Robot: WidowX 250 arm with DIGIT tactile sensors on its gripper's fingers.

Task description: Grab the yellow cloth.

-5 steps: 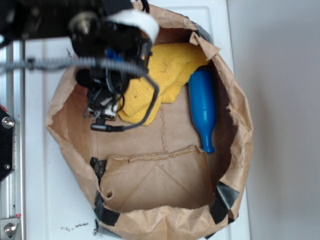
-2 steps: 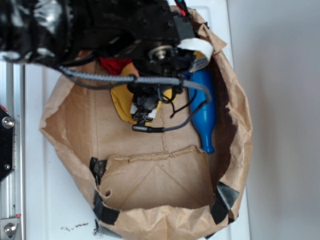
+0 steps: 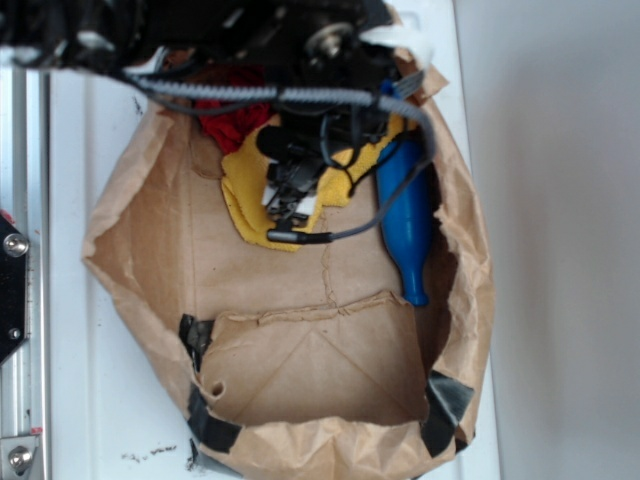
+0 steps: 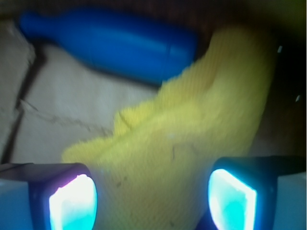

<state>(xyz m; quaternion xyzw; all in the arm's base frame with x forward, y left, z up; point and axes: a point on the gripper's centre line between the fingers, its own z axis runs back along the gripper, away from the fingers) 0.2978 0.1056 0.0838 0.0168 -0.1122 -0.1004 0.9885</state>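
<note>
The yellow cloth [image 3: 241, 205] should come free when I lift it and leave the blue bottle lying, because the cloth's edge [image 4: 178, 78] just overlaps the end of the bottle.
The yellow cloth [image 3: 243, 190] lies crumpled on the floor of a brown paper bag [image 3: 130, 260], mostly covered by my arm. In the wrist view the yellow cloth [image 4: 192, 139] fills the space between my two glowing fingertips [image 4: 73, 202]. My gripper [image 3: 292, 188] is open and hangs right over the cloth, jaws spread wide on either side of it. A red cloth [image 3: 232, 118] lies behind the yellow one, partly under the arm.
A blue bottle [image 3: 407, 225] lies along the bag's right wall, neck towards the front; it also shows in the wrist view [image 4: 115, 43] beyond the cloth. A folded paper flap [image 3: 310, 360] covers the bag's front floor. A metal rail [image 3: 15, 300] runs on the left.
My arm has swung from the bag's left side to the right, over the yellow cloth. The red cloth has come into view behind it.
</note>
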